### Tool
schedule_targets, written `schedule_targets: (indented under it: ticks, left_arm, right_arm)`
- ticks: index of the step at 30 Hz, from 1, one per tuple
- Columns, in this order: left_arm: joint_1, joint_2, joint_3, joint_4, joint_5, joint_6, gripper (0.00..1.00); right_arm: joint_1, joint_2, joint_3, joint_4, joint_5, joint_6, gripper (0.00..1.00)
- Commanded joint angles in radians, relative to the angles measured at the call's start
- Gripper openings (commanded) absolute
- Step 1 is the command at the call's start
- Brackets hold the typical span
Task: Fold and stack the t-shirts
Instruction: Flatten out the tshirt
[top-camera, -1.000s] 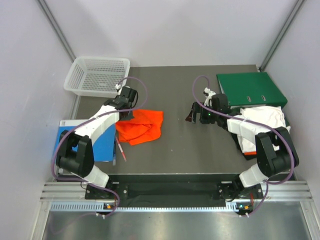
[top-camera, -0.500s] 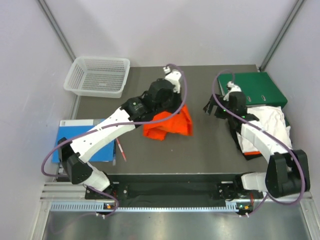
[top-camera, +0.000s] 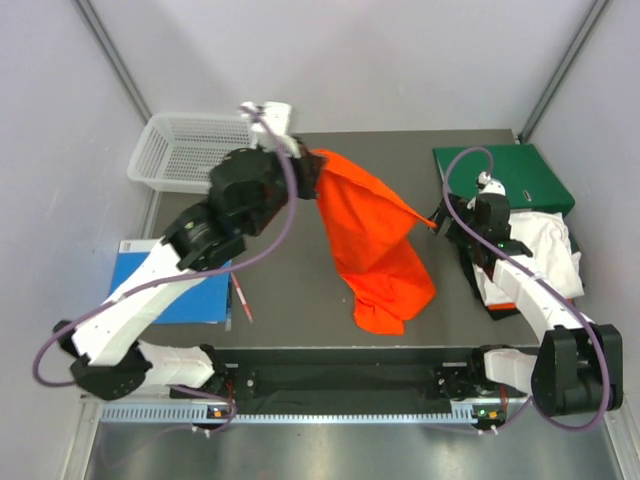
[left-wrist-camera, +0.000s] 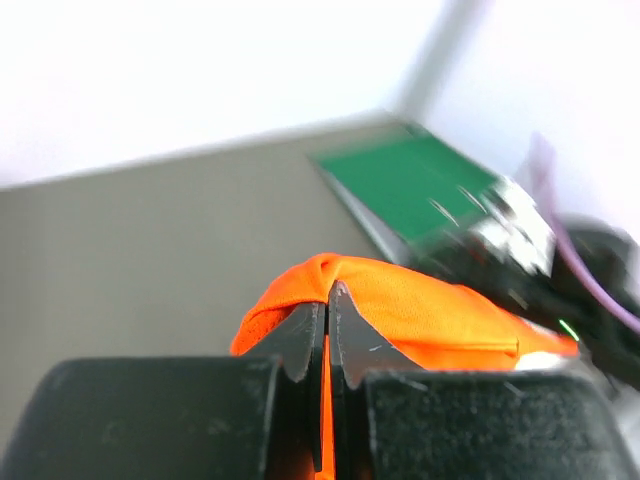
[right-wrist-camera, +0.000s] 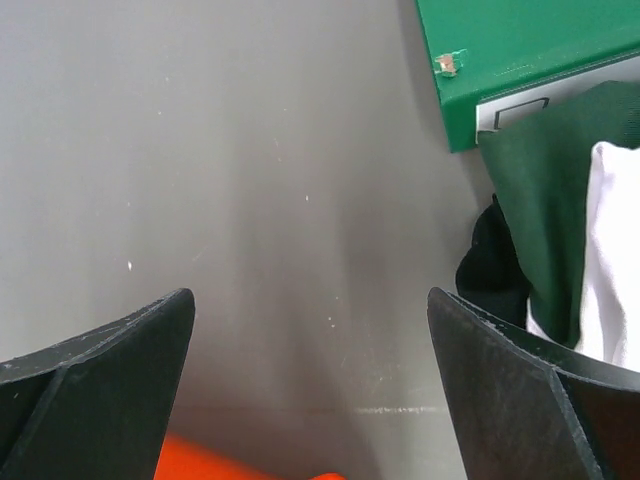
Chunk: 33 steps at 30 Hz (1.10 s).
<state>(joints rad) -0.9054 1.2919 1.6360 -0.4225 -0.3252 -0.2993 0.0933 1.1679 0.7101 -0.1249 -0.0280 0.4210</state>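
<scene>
My right gripper should grab the orange t-shirt, which hangs from my left gripper alone (top-camera: 334, 168), by its drooping lower end (top-camera: 388, 300) and pull the cloth straight before folding.
An orange t-shirt (top-camera: 370, 245) hangs in the air over the middle of the table, its lower end drooping toward the near edge. My left gripper (top-camera: 310, 168) is raised high and shut on the shirt's top edge; in the left wrist view the orange cloth (left-wrist-camera: 420, 310) is pinched between the closed jaws (left-wrist-camera: 328, 300). My right gripper (top-camera: 437, 215) stands wide open beside the shirt's right corner. Only a strip of orange cloth (right-wrist-camera: 230, 462) shows at the bottom of the right wrist view, below the spread fingers (right-wrist-camera: 100, 380). A white t-shirt (top-camera: 535, 240) lies over a black one (top-camera: 490, 290) at the right.
A green binder (top-camera: 510, 175) lies at the back right, also seen as the binder (right-wrist-camera: 530, 50) in the right wrist view. A white basket (top-camera: 195, 150) stands at the back left. A blue book (top-camera: 190, 285) and a pen (top-camera: 242, 300) lie at the left.
My left arm has lifted the crumpled orange shirt off the table and carried it up and back, so it hangs stretched out. My right gripper has shifted right, beside the shirt's corner.
</scene>
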Motion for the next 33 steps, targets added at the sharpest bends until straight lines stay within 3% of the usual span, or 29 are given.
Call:
schedule_targets:
  ticks: [1, 5, 11, 21, 24, 33]
  left_arm:
    - [0.066, -0.143, -0.08, -0.039, -0.325, 0.029, 0.0]
    - [0.128, -0.209, -0.215, -0.116, -0.486, -0.043, 0.0]
    - [0.305, -0.204, -0.421, -0.183, -0.358, -0.184, 0.0]
    - [0.341, -0.121, -0.452, -0.183, -0.331, -0.202, 0.0]
    - [0.35, -0.118, -0.45, -0.18, -0.325, -0.193, 0.0]
    - [0.359, -0.114, -0.472, -0.168, -0.304, -0.192, 0.0]
  right_arm:
    - [-0.012, 0.032, 0.0, 0.062, -0.055, 0.004, 1.0]
    - [-0.007, 0.075, 0.005, 0.082, -0.17, -0.025, 1.0]
    - [0.063, 0.113, -0.001, 0.082, -0.294, -0.054, 1.0]
    - [0.355, 0.252, -0.037, 0.241, -0.342, 0.081, 1.0]
    - [0.41, 0.337, -0.028, 0.289, -0.378, 0.12, 0.96]
    - [0.52, 0.579, 0.052, 0.404, -0.397, 0.209, 0.7]
